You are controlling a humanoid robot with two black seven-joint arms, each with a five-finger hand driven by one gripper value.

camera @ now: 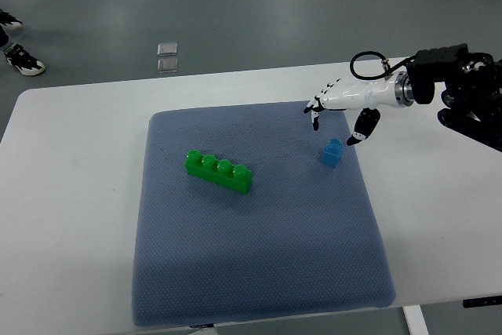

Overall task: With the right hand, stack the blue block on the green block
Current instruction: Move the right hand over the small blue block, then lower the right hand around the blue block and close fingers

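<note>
I expect the blue block (332, 154) to stand upright with studs showing beside it when I stack it, because its width is close to that of a stud on the green block (225, 167).
A small blue block (331, 152) stands on the grey-blue mat (251, 264), toward its right side. A long green block (219, 171) with a row of studs lies at the mat's middle left, well apart from the blue one. My right hand (336, 115) reaches in from the right edge and hovers just above and behind the blue block. Its fingers (315, 107) are spread, its thumb (362, 129) hangs down to the block's right, and it holds nothing. The left arm is out of view.
The mat lies on a white table (70, 194). Beyond the table's far edge, a small clear object (167, 56) sits on the grey floor. A person's shoes (20, 56) show at the far left.
</note>
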